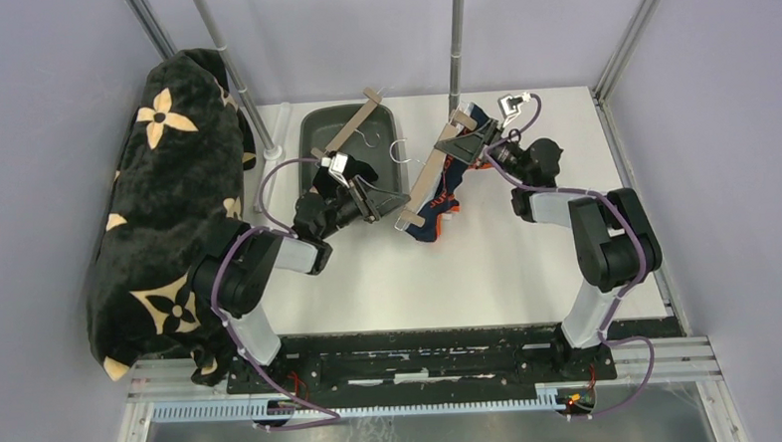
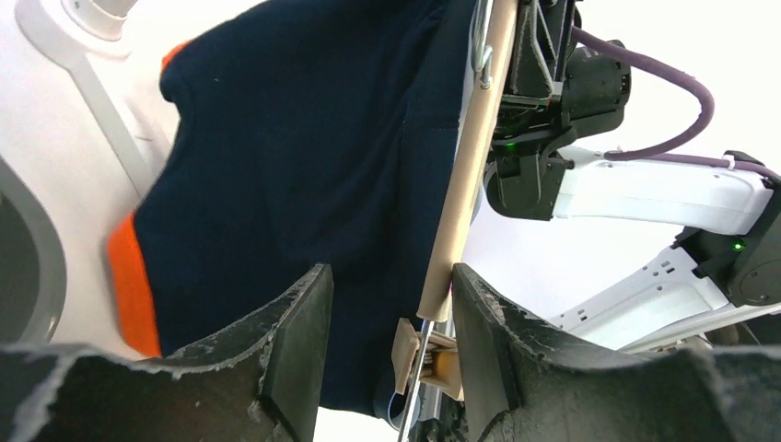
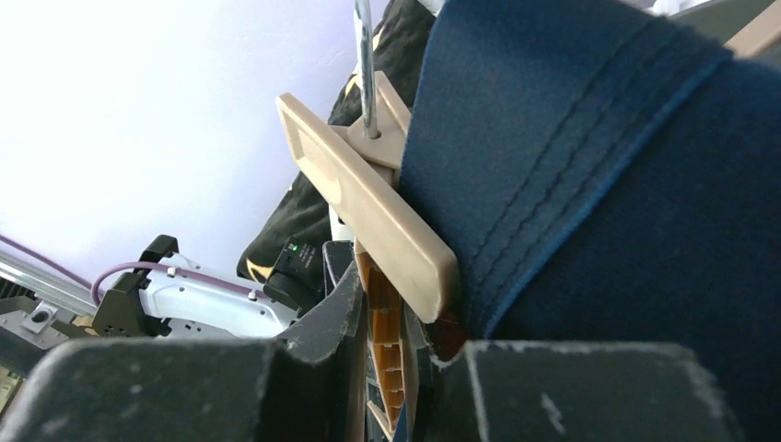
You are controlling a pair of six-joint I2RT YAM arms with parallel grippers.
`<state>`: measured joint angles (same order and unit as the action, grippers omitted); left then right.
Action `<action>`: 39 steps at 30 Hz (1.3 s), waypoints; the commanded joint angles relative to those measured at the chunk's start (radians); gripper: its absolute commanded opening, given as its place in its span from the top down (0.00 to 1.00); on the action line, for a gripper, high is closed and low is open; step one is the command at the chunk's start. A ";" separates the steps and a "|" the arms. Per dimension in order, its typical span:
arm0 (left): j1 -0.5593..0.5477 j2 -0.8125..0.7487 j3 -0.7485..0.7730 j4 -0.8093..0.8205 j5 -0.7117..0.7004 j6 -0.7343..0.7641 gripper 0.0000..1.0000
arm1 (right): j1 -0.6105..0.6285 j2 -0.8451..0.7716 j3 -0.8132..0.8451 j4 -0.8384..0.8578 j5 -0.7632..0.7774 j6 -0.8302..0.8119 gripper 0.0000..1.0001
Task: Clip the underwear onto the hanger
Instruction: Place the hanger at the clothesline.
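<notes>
My left gripper needs to close on the bar's near end (image 2: 439, 293) before my right gripper opens, since it pinches the hanger's bar beside the far clip (image 3: 373, 216).
A wooden clip hanger (image 1: 430, 174) is held tilted above the table, with navy underwear with orange trim (image 1: 444, 204) hanging along it. My right gripper (image 1: 471, 143) is shut on the hanger's bar beside the far clip (image 3: 368, 193), where the underwear waistband (image 3: 599, 184) sits. My left gripper (image 1: 378, 200) is open at the hanger's near end. In the left wrist view the bar (image 2: 465, 175) and its near clip (image 2: 424, 354) lie between the open fingers (image 2: 304, 322), close to the right one. The underwear (image 2: 295, 157) hangs beside the bar.
A dark tray (image 1: 314, 135) at the back holds a second wooden hanger (image 1: 355, 125). A black blanket with tan flowers (image 1: 167, 191) drapes over the left frame. Two metal poles (image 1: 454, 39) stand at the back edge.
</notes>
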<state>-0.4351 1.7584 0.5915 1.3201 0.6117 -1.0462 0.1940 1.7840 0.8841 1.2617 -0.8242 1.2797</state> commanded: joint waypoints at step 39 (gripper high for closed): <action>-0.097 -0.451 0.253 -1.067 -0.377 0.390 0.97 | -0.057 -0.489 -0.034 -0.826 0.174 -0.454 0.12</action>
<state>-0.5335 1.4525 0.7422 0.6731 0.4328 -0.8425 0.1444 1.5196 0.8459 0.8997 -0.7967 1.1393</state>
